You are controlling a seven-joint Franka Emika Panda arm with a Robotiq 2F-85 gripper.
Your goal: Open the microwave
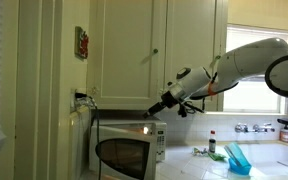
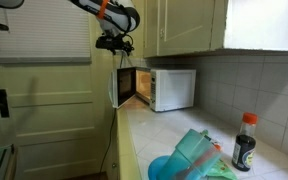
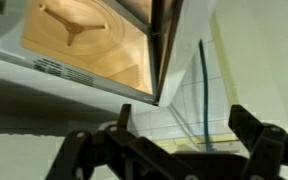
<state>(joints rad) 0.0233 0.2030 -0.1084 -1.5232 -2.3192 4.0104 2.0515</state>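
Observation:
My gripper needs to move to the door's inner side point(image 2: 126, 84) and push the door wider, because the door is only partly open and my gripper hangs above the door's upper edge point(image 2: 123, 69).
The white microwave point(image 1: 156, 143) point(image 2: 174, 88) stands on the counter under the cream wall cabinets. Its door point(image 1: 124, 155) point(image 2: 116, 90) with the dark window stands swung partly open. The lit cavity shows in an exterior view point(image 2: 136, 85) and in the wrist view point(image 3: 84, 40). My gripper point(image 1: 149, 112) point(image 2: 114, 43) point(image 3: 184, 125) hangs just above the microwave's top front corner, near the door's upper edge. Its fingers are spread apart and hold nothing. I cannot tell whether it touches the microwave.
Cream wall cabinets point(image 1: 154, 45) hang close behind the arm. The counter holds teal containers on a blue plate and a dark sauce bottle point(image 2: 244, 142) with a red cap point(image 1: 212, 143). A faucet point(image 1: 254, 127) stands by the window. A white panelled door point(image 2: 44, 110) is beside the microwave.

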